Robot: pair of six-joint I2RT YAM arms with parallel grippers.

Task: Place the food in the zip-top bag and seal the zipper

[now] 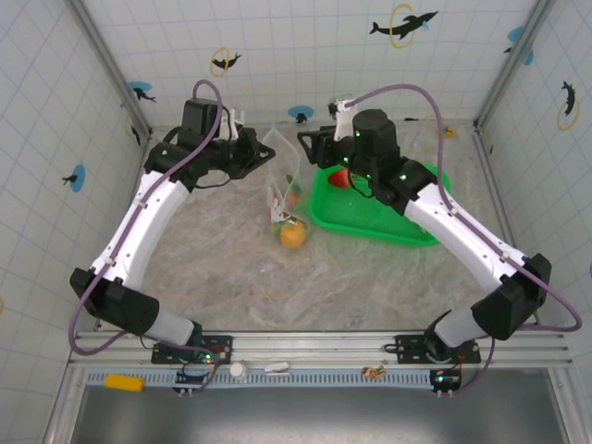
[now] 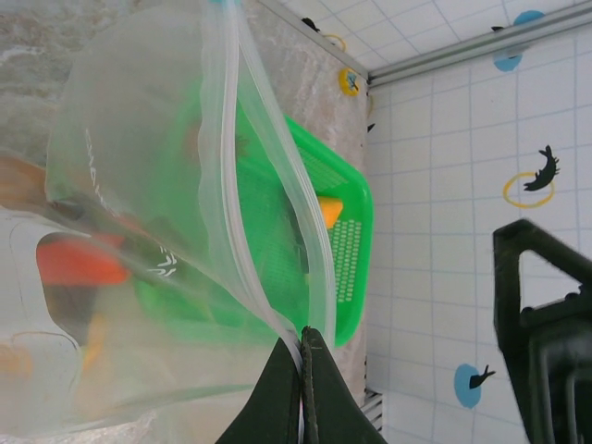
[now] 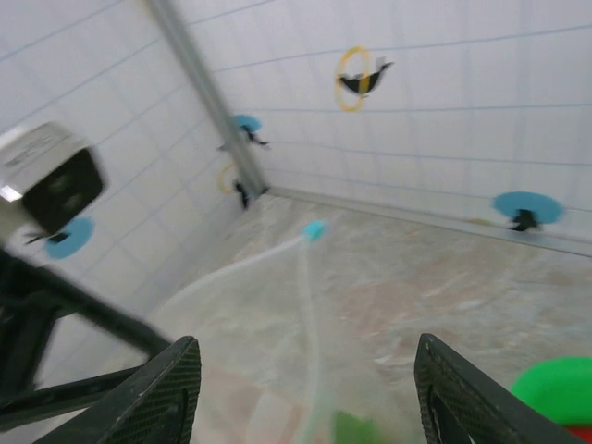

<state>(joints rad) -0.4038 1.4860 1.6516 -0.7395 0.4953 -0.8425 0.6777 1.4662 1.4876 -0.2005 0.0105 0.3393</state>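
Note:
The bag's zipper (image 1: 285,152) is open and food lies in the green basket (image 1: 417,225), so the robot's empty right gripper keeps moving there until its fingers close on a piece.
The clear zip-top bag (image 1: 277,176) hangs from my left gripper (image 1: 260,151), its bottom resting on the table with an orange citrus (image 1: 292,235) inside. In the left wrist view that gripper (image 2: 302,339) is shut on the bag's mouth edge, and the zipper (image 2: 277,157) curves open above a red-orange piece (image 2: 79,264) in the bag. My right gripper (image 1: 313,146) hovers open beside the bag's mouth. In its own view the gripper (image 3: 305,393) has the zipper (image 3: 305,305) and blue slider (image 3: 315,230) running between its fingers, untouched. A red strawberry (image 1: 340,178) lies in the basket.
A green mesh basket (image 1: 407,236) stands right of the bag, under the right arm, and an orange piece (image 2: 328,211) shows in it through the bag. Tiled walls and a metal frame close in the table at the back and sides.

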